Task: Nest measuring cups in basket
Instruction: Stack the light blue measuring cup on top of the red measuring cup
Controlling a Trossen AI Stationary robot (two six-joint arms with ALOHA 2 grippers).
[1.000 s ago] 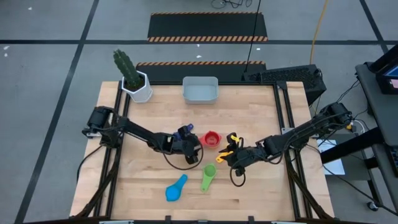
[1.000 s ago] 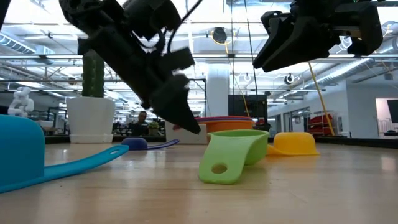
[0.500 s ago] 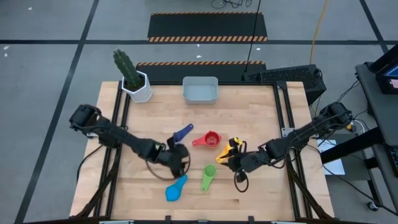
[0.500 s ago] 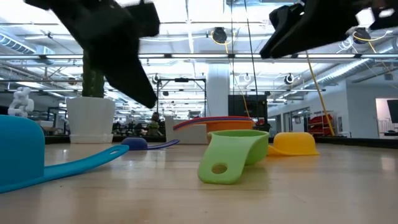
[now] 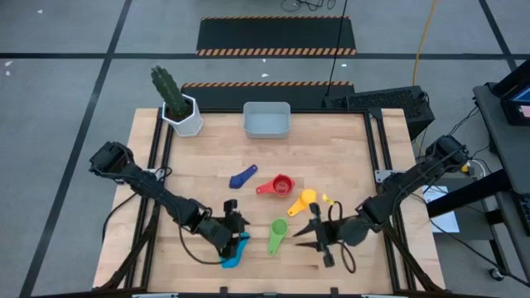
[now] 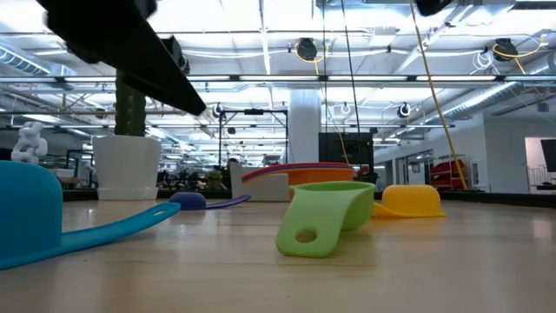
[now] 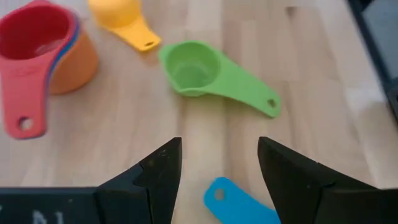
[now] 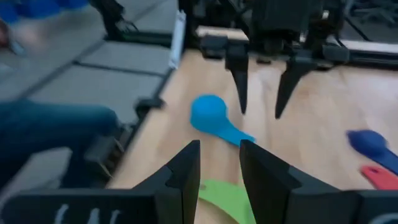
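Note:
The light blue cup's bowl (image 6: 26,207) is upside down, so the robot's left gripper should pick it up by the cup's handle (image 6: 122,228) and take the cup's bowl to the robot's right gripper before nesting.
My left gripper (image 7: 219,165) hovers open above the light blue measuring cup (image 5: 234,251), whose handle (image 7: 239,202) shows below its fingers. My right gripper (image 8: 219,165) hangs open and empty to the right of the green cup (image 5: 276,234), near the table's front edge. The yellow cup (image 5: 305,201) lies upside down on the wood. A red cup nested with other cups in an orange one (image 5: 280,186) stands at the middle. The dark blue cup (image 5: 243,176) lies left of that stack. The pale basket (image 5: 267,120) stands at the far edge.
A white pot with a cactus (image 5: 182,112) stands at the far left corner, beside the basket. Black frame rails (image 5: 377,165) run along the table's left and right sides. Bare wood lies between the basket and the cups.
My left gripper has swung away from the red stack toward the near edge and now hovers over the light blue cup. My right gripper has moved from the yellow cup toward the near edge and has rolled. No cup has moved.

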